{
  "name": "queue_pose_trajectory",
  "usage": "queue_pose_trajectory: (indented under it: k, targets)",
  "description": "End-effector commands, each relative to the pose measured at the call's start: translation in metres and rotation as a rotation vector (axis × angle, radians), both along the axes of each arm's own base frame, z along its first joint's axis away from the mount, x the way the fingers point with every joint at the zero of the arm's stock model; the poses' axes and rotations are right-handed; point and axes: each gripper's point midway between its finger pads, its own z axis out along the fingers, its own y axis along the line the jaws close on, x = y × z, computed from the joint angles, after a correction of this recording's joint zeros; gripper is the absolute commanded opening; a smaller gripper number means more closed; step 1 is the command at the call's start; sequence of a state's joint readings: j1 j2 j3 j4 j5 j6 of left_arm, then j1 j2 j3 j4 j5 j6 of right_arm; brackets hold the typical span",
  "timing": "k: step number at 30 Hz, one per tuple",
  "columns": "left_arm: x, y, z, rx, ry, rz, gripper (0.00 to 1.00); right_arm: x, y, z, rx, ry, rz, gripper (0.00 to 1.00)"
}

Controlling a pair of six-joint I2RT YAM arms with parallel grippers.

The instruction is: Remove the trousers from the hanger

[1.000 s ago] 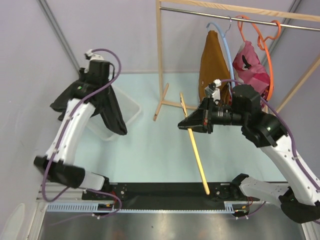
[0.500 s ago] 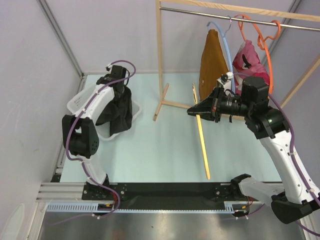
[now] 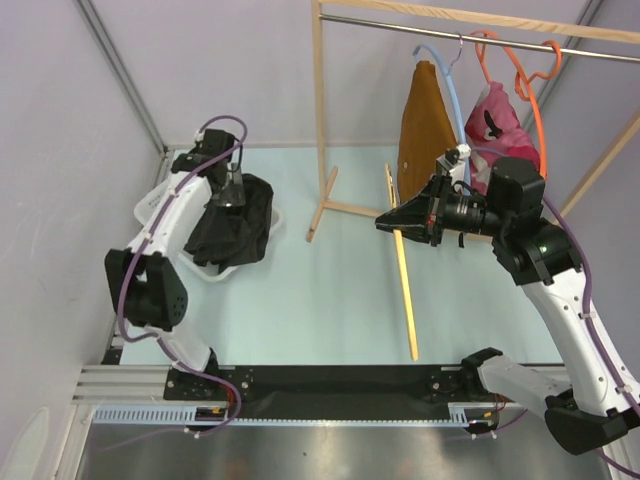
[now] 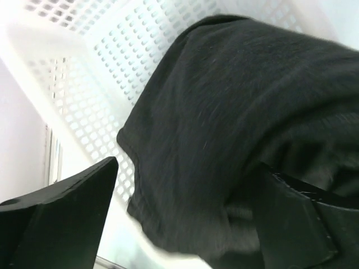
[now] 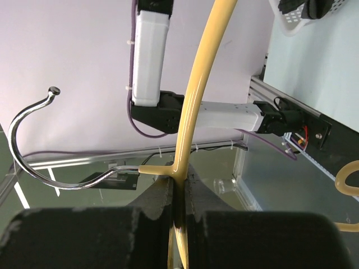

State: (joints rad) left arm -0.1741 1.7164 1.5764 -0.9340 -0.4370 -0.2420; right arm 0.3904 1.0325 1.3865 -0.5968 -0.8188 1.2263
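The pale yellow hanger (image 3: 405, 290) should go from my right gripper to my left gripper, because the bar's free part (image 3: 370, 23) is past the mustard-brown garment on my left gripper's side.
The black trousers (image 3: 238, 228) lie bunched in a white perforated basket (image 3: 150, 205) at the left, spilling over its right rim. My left gripper (image 3: 232, 192) hovers just above them, open. In the left wrist view the trousers (image 4: 241, 112) fill the space between the spread fingers (image 4: 61, 218) without being pinched. My right gripper (image 3: 388, 225) is shut on the pale yellow hanger (image 3: 402, 275), which hangs bare and slanted over the table. The right wrist view shows the hanger (image 5: 202, 73) clamped at its neck, with the metal hook (image 5: 33, 162) sticking out to the left.
A wooden clothes rack (image 3: 320, 120) stands at the back. On it hang a mustard-brown garment (image 3: 420, 125) on a light blue hanger and a pink camouflage garment (image 3: 495, 125) on an orange hanger, right behind my right arm. The arms' base rail (image 3: 330, 385) runs along the near edge.
My left gripper has opened and let go of the trousers, which dropped into the basket. The right arm moved the hanger slightly back and to the right a second ago and now holds still.
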Motion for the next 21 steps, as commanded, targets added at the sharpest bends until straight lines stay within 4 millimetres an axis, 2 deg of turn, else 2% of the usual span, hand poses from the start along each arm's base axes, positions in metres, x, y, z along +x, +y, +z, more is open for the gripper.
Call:
queue_pose_trajectory:
  k: [1,4,5,6,7,8,10,11,12,13,14,15,16,17,19,20,21]
  targets:
    - [-0.019,-0.009,0.079,-0.150,-0.190,0.072,1.00,-0.014,-0.002,0.017,0.047,-0.081,0.042,0.00]
    - [-0.035,-0.021,0.110,-0.255,-0.256,0.079,1.00,-0.016,-0.003,0.011,0.034,-0.081,0.050,0.00]
    - [-0.047,-0.028,0.132,-0.318,-0.320,0.075,1.00,-0.018,-0.003,0.011,0.034,-0.085,0.053,0.00]
    - [-0.054,-0.035,0.141,-0.369,-0.346,0.064,1.00,-0.018,-0.003,0.009,0.033,-0.084,0.052,0.00]
    - [-0.062,-0.055,0.150,-0.467,-0.358,0.009,1.00,-0.017,-0.003,0.008,0.032,-0.079,0.051,0.00]
    - [-0.079,-0.074,0.174,-0.553,-0.438,-0.048,1.00,-0.017,-0.003,0.008,0.034,-0.084,0.051,0.00]
    - [-0.102,-0.109,0.195,-0.675,-0.490,-0.158,1.00,-0.016,-0.003,0.008,0.037,-0.088,0.049,0.00]
    - [-0.118,-0.146,0.201,-0.770,-0.500,-0.244,1.00,-0.015,-0.002,0.008,0.040,-0.082,0.050,0.00]
    - [-0.142,-0.159,0.220,-0.848,-0.551,-0.304,0.99,-0.014,-0.002,0.009,0.043,-0.086,0.050,0.00]
    - [-0.157,-0.176,0.226,-0.945,-0.549,-0.318,0.96,-0.014,-0.002,0.010,0.048,-0.094,0.046,0.00]
    - [-0.179,-0.209,0.222,-1.027,-0.513,-0.408,0.94,-0.012,-0.001,0.009,0.047,-0.091,0.043,0.00]
    - [-0.199,-0.216,0.230,-1.097,-0.521,-0.440,0.92,-0.012,-0.002,0.009,0.048,-0.094,0.039,0.00]
    - [-0.212,-0.228,0.230,-1.162,-0.496,-0.438,0.90,-0.011,-0.002,0.010,0.053,-0.101,0.038,0.00]
    - [-0.237,-0.249,0.223,-1.197,-0.457,-0.498,0.89,-0.011,-0.002,0.010,0.058,-0.106,0.038,0.00]
    - [-0.262,-0.265,0.224,-1.243,-0.431,-0.529,0.87,-0.013,-0.002,0.010,0.069,-0.126,0.039,0.00]
    - [-0.287,-0.279,0.231,-1.272,-0.428,-0.584,0.86,-0.011,-0.002,0.007,0.066,-0.128,0.030,0.00]
    - [-0.299,-0.286,0.237,-1.290,-0.424,-0.613,0.86,-0.009,-0.001,-0.001,0.058,-0.117,0.028,0.00]
